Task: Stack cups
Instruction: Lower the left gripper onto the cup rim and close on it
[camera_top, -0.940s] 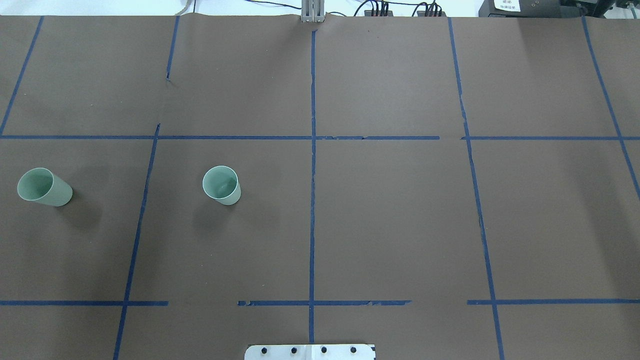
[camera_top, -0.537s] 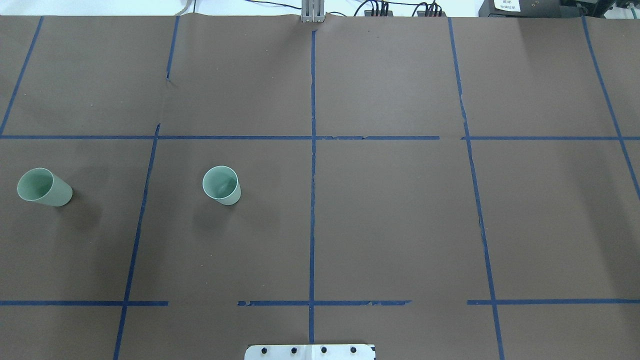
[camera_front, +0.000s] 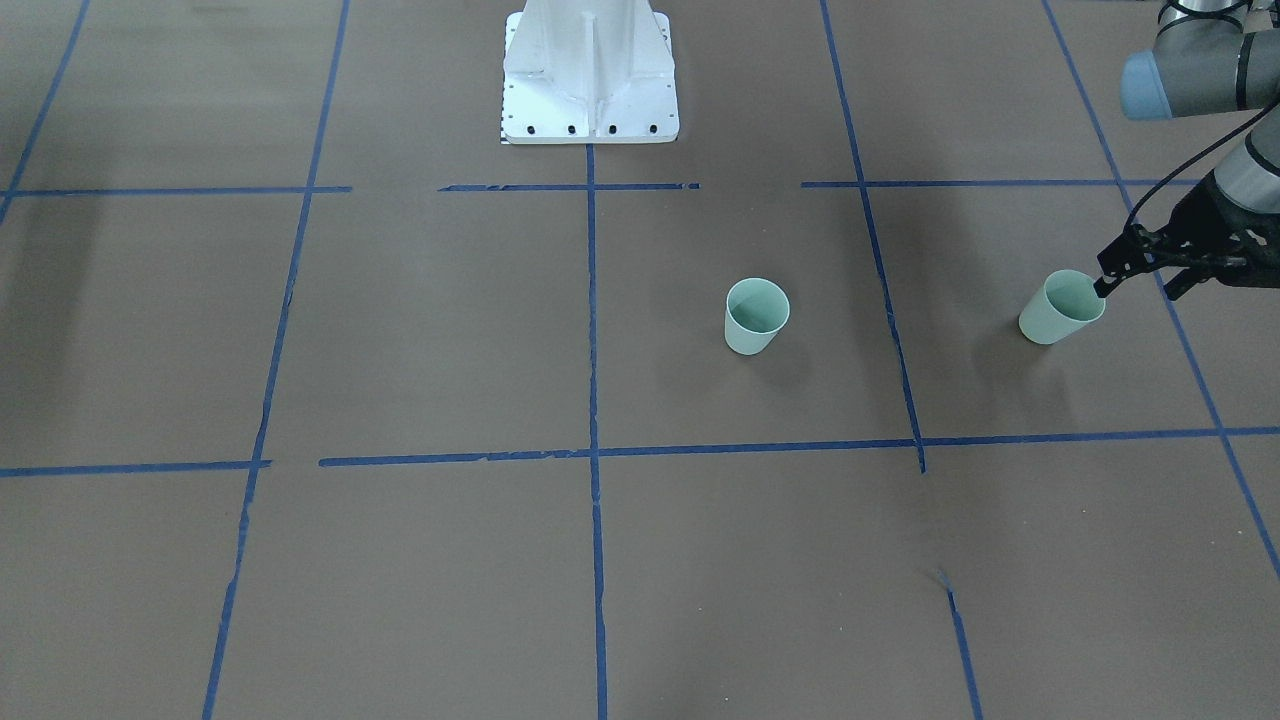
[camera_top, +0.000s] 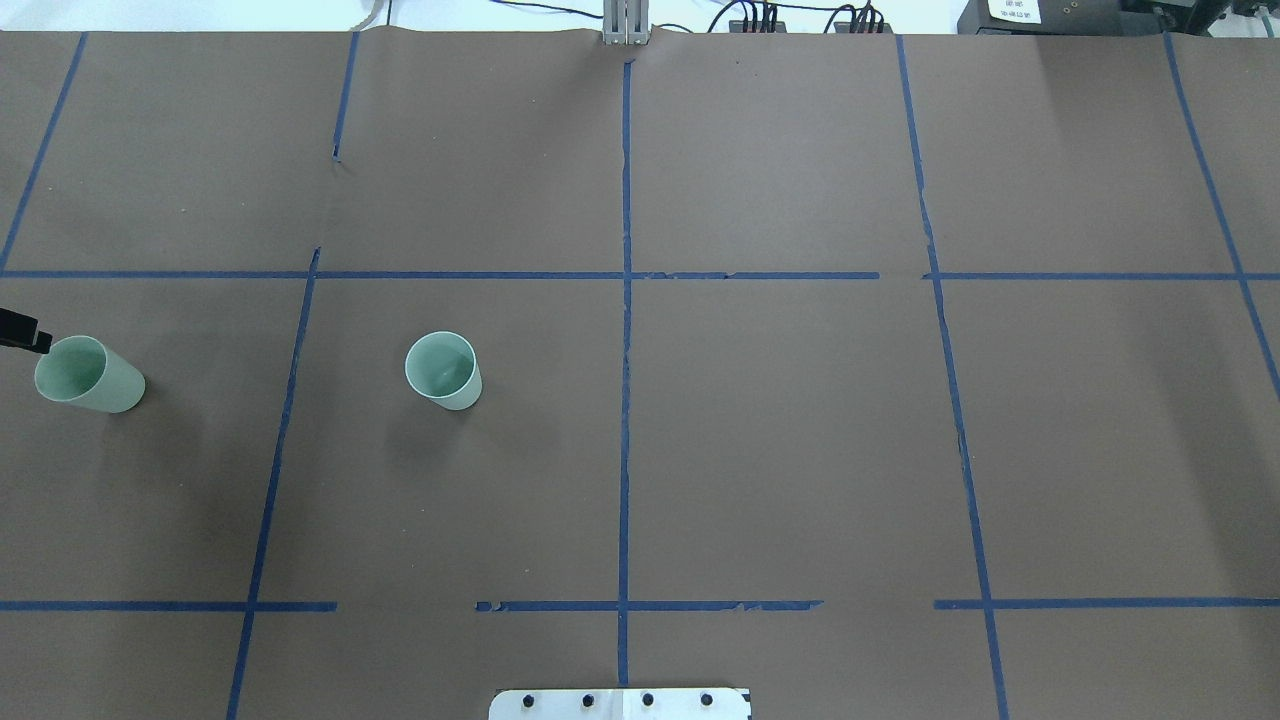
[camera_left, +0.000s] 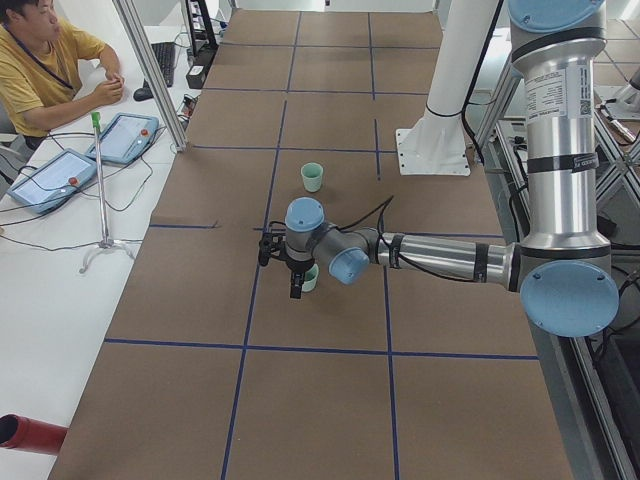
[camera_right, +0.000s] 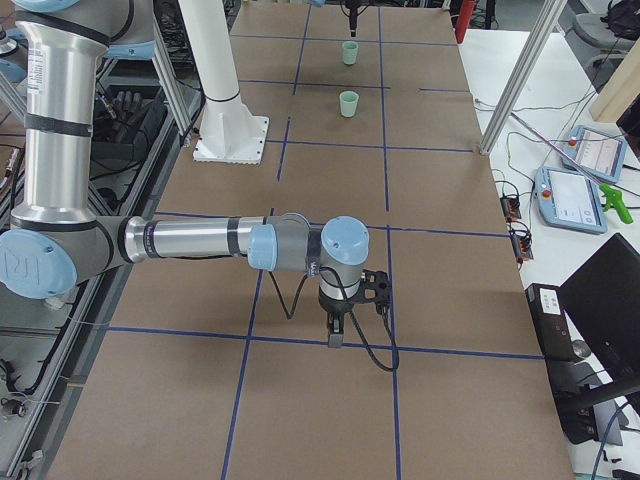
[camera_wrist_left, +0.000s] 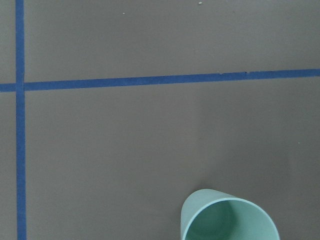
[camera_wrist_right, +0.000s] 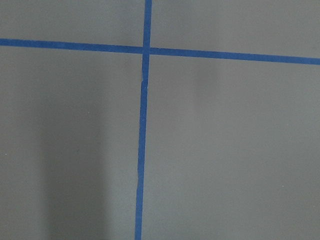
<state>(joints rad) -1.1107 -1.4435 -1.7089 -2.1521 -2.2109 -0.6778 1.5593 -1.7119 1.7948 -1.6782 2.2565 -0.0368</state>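
My gripper will lower the outer cup (camera_front: 1063, 306) into the matching cup. The outer cup gets narrower toward its base (camera_front: 1038, 328), so it will go in almost up to its rim.
Two pale mint-green cups stand upright and apart on the brown table. One cup (camera_top: 443, 370) (camera_front: 756, 315) is left of centre in the overhead view. The other cup (camera_top: 88, 375) (camera_front: 1060, 308) is near the table's left end. My left gripper (camera_front: 1137, 288) is open beside that outer cup, with one fingertip (camera_top: 28, 336) close to its rim; I cannot tell whether it touches. The left wrist view shows this cup (camera_wrist_left: 229, 218) at its bottom edge. My right gripper (camera_right: 340, 335) hangs over bare table far from both cups; I cannot tell if it is open.
The table is brown paper with blue tape lines (camera_top: 625, 330). The white robot base plate (camera_front: 590, 110) sits at the near edge. An operator (camera_left: 40, 70) and tablets (camera_left: 60, 170) are at a side desk past the table's far edge.
My left gripper's fingertip has come into the overhead view at the left edge, next to the outer cup. Both cups stand where they were.
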